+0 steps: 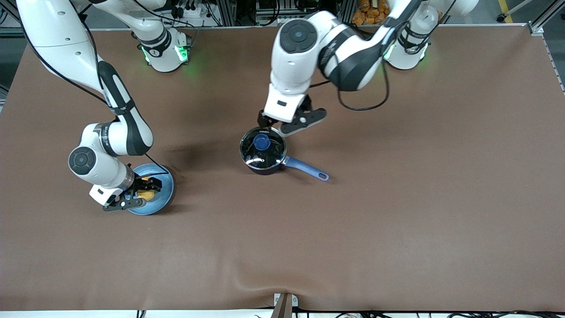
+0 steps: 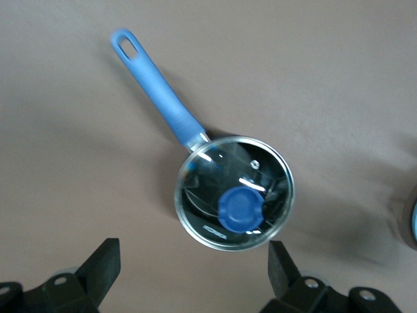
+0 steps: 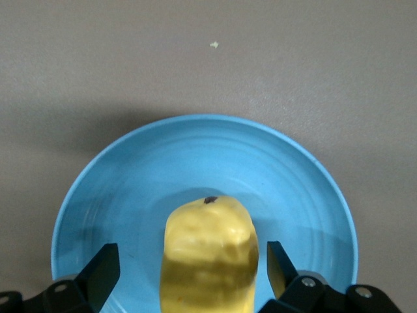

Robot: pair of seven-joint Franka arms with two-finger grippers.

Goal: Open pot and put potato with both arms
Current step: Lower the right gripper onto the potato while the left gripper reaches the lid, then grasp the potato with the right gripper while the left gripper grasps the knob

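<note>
My gripper will find the black pot [image 1: 265, 171] empty when I carry the potato in, since only plain dark shows through the glass lid [image 1: 275, 151].
The black pot [image 1: 264, 154] stands mid-table with its glass lid and blue knob [image 1: 261, 142] on, its blue handle [image 1: 306, 169] pointing toward the left arm's end and the front camera. My left gripper [image 1: 284, 125] is open well above the pot; its wrist view shows the lid [image 2: 234, 193] and the knob [image 2: 240, 210] outside the open fingers [image 2: 104, 267]. My right gripper [image 1: 140, 194] is open, low over the blue plate [image 1: 159, 176], its fingers [image 3: 104, 270] on either side of the yellow potato [image 3: 208, 257] with gaps showing. The potato [image 1: 146, 194] lies on the plate.
The blue plate [image 3: 143, 176] sits toward the right arm's end of the brown table [image 1: 397, 198]. Both arm bases stand along the table's edge farthest from the front camera.
</note>
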